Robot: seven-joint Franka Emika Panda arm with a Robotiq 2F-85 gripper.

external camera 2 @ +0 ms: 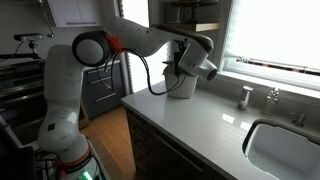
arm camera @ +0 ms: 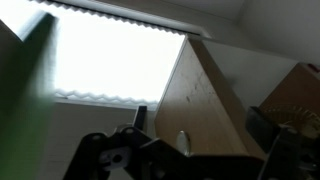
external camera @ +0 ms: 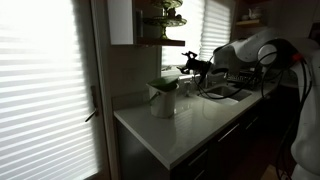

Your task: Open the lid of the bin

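Note:
The bin's partly raised lid (external camera: 163,83) is next to my open fingers. Next, I lower my gripper to about the height of the bin's rim, and the lid (arm camera: 46,48) will fall shut instead of rising further.
The small white bin (external camera: 166,104) stands on the pale counter near the window and also shows in an exterior view (external camera 2: 184,88), partly behind the arm. Its lid (external camera: 159,87) is tilted up at the bin's window side, with a greenish face showing. My gripper (external camera: 190,68) hovers just above and beside the bin's top (external camera 2: 183,62). In the wrist view its dark fingers (arm camera: 200,140) stand apart with nothing between them. A dark greenish surface (arm camera: 25,95), possibly the lid, fills that view's left edge.
A sink (external camera 2: 285,145) and tap (external camera 2: 270,97) sit further along the counter (external camera: 190,125), with a small white object (external camera 2: 246,96) near the tap. A wooden shelf (arm camera: 205,100) and bright window blinds (arm camera: 110,60) are above. A wall cabinet (external camera: 122,20) hangs over the bin.

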